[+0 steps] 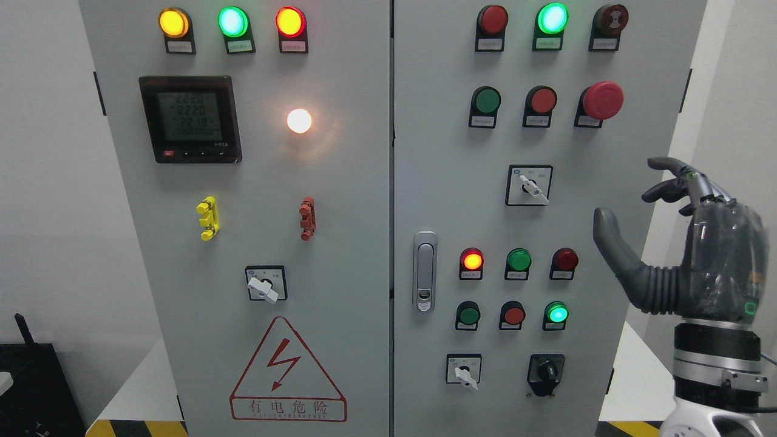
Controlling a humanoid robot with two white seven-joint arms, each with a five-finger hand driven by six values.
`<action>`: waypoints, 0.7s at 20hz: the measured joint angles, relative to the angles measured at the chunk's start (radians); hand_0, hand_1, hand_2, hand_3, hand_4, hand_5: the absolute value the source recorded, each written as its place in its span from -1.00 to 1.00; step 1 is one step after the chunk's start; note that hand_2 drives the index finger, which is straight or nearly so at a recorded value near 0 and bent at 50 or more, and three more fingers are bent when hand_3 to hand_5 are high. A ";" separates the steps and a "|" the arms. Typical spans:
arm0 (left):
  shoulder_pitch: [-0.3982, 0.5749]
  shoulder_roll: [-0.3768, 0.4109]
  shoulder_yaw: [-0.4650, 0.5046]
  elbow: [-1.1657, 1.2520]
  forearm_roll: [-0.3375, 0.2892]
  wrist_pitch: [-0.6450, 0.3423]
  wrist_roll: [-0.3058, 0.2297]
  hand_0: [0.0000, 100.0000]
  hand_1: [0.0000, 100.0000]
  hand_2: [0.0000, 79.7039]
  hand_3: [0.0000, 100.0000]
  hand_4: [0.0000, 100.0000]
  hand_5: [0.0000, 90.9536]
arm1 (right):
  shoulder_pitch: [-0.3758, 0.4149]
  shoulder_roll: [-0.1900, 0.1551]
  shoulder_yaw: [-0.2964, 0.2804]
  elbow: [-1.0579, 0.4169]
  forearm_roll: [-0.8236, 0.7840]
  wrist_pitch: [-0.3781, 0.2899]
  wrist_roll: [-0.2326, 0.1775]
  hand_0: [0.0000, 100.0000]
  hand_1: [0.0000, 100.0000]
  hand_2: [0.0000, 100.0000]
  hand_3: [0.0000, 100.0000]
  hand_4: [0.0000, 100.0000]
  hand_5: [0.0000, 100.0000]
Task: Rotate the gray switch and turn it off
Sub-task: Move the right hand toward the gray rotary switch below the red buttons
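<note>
The gray switch's handle (pixel 535 189) is slanted across its square plate (pixel 529 185). I expect the handle to swing a short way to almost upright when I turn it.
A grey cabinet panel (pixel 388 200) fills the view. Three white-grey rotary switches sit on it: one on the right door's middle (pixel 533 189), one at the right door's bottom (pixel 465 374), and one on the left door (pixel 265 288). All three handles point down and to the right. I cannot tell which one the task means. My right hand (pixel 631 200) is raised at the right edge of the cabinet, open, thumb spread, holding nothing. It is to the right of the middle switch and apart from it. My left hand does not show.
A black rotary switch (pixel 546 371) sits at the bottom right. A red mushroom button (pixel 602 100), lit lamps, push buttons, a door latch (pixel 425 271), a meter display (pixel 190 118) and a warning triangle (pixel 286 370) are on the panel.
</note>
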State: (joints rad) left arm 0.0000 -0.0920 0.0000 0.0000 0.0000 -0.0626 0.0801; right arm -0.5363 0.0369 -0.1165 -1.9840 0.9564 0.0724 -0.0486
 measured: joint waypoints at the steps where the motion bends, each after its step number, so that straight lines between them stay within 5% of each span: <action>1: 0.000 0.000 0.000 0.000 0.000 -0.001 0.000 -0.76 -0.22 -1.00 -1.00 -1.00 -1.00 | -0.002 0.006 0.007 0.003 0.000 0.015 0.000 -0.84 -0.30 -0.23 0.61 0.67 0.99; 14: 0.000 0.000 0.000 0.000 0.000 -0.004 0.000 -0.76 -0.22 -1.00 -1.00 -1.00 -1.00 | -0.059 0.068 0.082 0.055 -0.001 0.162 -0.033 -1.00 -0.19 0.00 0.68 0.73 1.00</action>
State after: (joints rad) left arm 0.0000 -0.0920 0.0000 0.0000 0.0000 -0.0667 0.0803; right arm -0.5956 0.1050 -0.0344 -1.9288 0.9549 0.2345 -0.0813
